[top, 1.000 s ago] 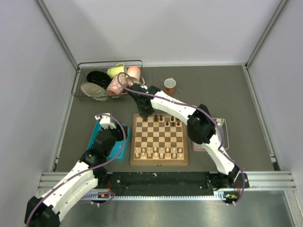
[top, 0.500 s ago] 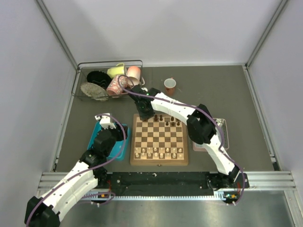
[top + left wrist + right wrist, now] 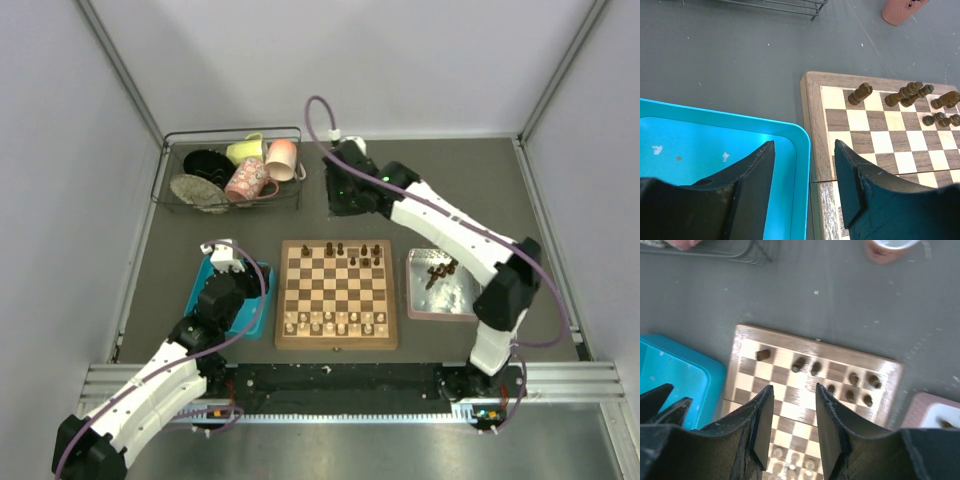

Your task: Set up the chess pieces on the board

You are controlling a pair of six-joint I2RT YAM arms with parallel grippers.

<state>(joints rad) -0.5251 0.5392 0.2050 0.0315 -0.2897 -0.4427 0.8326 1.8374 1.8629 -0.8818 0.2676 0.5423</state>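
Observation:
My right gripper should keep going to the tray and close on a piece, because there are far squares still empty [image 3: 318, 253] and dark pieces in the grey tray [image 3: 440, 272].
The board [image 3: 336, 295] lies at the table's middle. Several dark chess pieces [image 3: 341, 248] stand on its two far rows, and one [image 3: 306, 250] stands on the second square from the left in the farthest row. They also show in the left wrist view [image 3: 910, 93] and the right wrist view [image 3: 805, 364]. More dark pieces [image 3: 437, 270] lie in the grey tray [image 3: 455, 300]. My right gripper [image 3: 343, 198] is open and empty, held high behind the board's far edge [image 3: 793, 390]. My left gripper [image 3: 222, 262] is open and empty over the blue tray's right rim [image 3: 804, 150].
Pale cream chessmen [image 3: 335, 322] fill the board's near rows. A blue tray [image 3: 250, 310] lies left of the board. A wire basket [image 3: 175, 160] with cups and dishes stands at the back left. A reddish cup [image 3: 887, 247] stands behind the board.
My right gripper has left the board's far left corner, near which a dark piece now stands, and has risen and swung back to the right. The grey tray is now uncovered. The left arm has not moved.

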